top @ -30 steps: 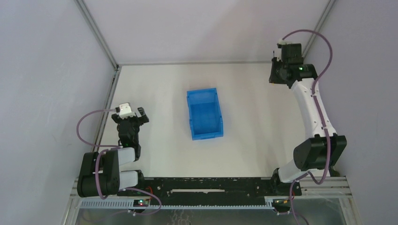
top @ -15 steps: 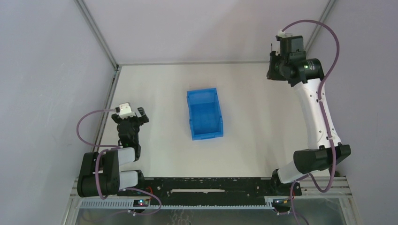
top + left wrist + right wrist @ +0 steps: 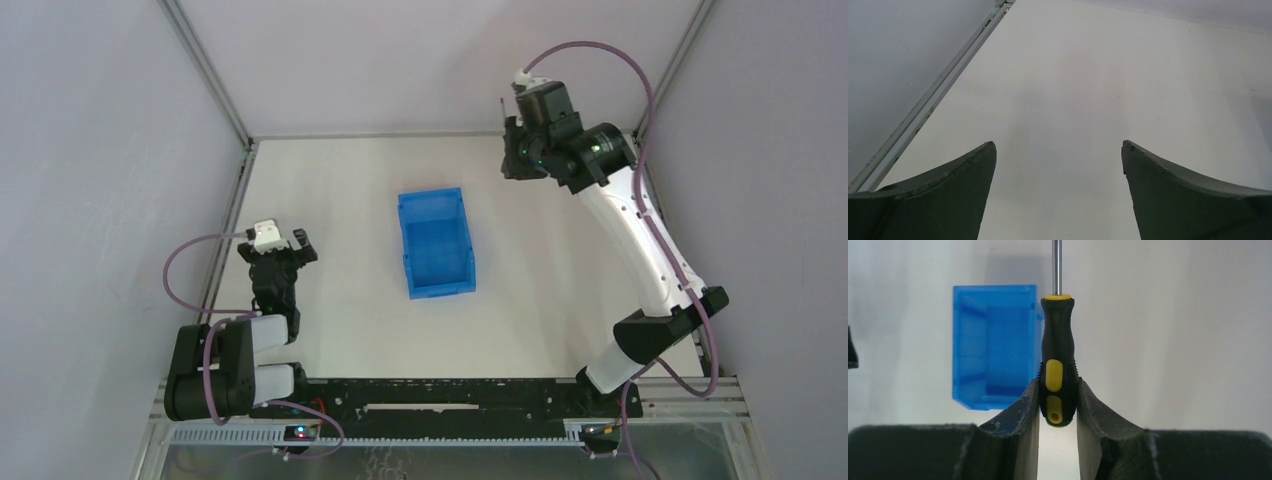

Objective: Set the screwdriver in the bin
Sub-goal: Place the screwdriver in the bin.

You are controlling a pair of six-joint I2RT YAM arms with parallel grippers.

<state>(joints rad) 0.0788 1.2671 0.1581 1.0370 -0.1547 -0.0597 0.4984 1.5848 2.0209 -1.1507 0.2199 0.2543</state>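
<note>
The screwdriver (image 3: 1057, 327) is in line with the blue bin's long side, so my right gripper should keep moving it over and down until it is close to the bin's bottom (image 3: 438, 245).
The blue bin (image 3: 437, 245) sits open-top at the table's middle; it also shows in the right wrist view (image 3: 993, 345), left of the fingers. My right gripper (image 3: 512, 152) is held up in the air behind and to the right of the bin. It is shut on the screwdriver (image 3: 1058, 340), gripping the lower end of the black handle with yellow accents (image 3: 1058, 385); the thin shaft points to the top of the right wrist view. My left gripper (image 3: 298, 243) is open and empty over the bare table at the left, its fingers (image 3: 965, 175) wide apart.
Grey walls with metal frame posts close in the table at the left, back and right. A metal rail (image 3: 933, 100) runs along the table's left edge near my left gripper. The arm bases stand on a black rail (image 3: 440, 395) at the front.
My right arm has swung left from the back right corner toward the bin, carrying the screwdriver. The left arm has not moved.
</note>
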